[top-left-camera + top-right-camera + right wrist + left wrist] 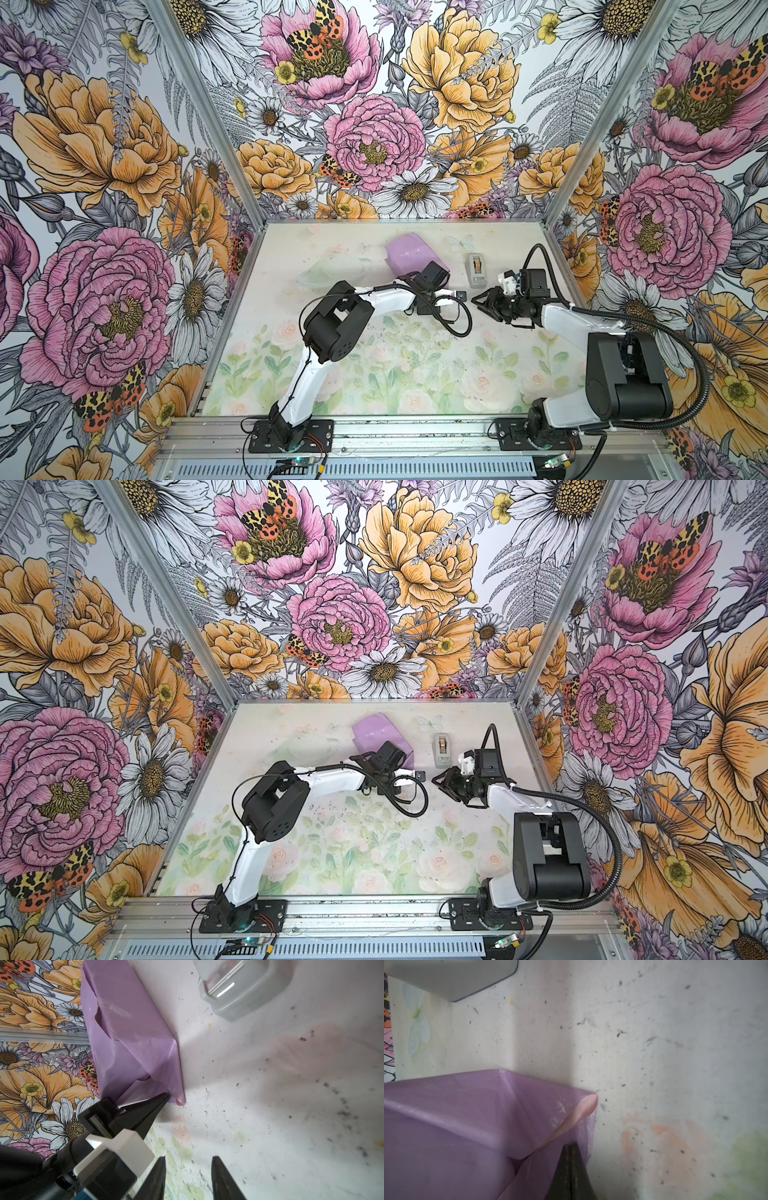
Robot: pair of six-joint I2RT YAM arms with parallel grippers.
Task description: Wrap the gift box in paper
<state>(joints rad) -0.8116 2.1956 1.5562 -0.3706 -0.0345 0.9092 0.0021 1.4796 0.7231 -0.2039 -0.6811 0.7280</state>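
Observation:
The left gripper pins only the flap's lower edge while the rest of the flap point(562, 1122) gapes, so the robot's right gripper should press the flap's far side point(548, 1094) after the left gripper has briefly opened and closed again.
The gift box point(409, 252) point(377, 734) lies at the back of the table, covered in the paper point(128, 1028) and looking lilac. A loose paper flap point(571, 1122) with a pale pink underside sticks out at its near end. My left gripper point(571, 1146) point(164, 1096) is at that end, shut on the flap's lower edge. In both top views its fingers are hidden under the wrist. My right gripper point(478, 301) point(436, 780) point(189, 1158) hovers open over the table, just right of the left wrist, with nothing between its fingers.
A small grey tape dispenser point(477, 268) point(443, 746) point(243, 987) stands to the right of the box, behind my right gripper. Floral walls close in the table point(374, 374) at the back and both sides.

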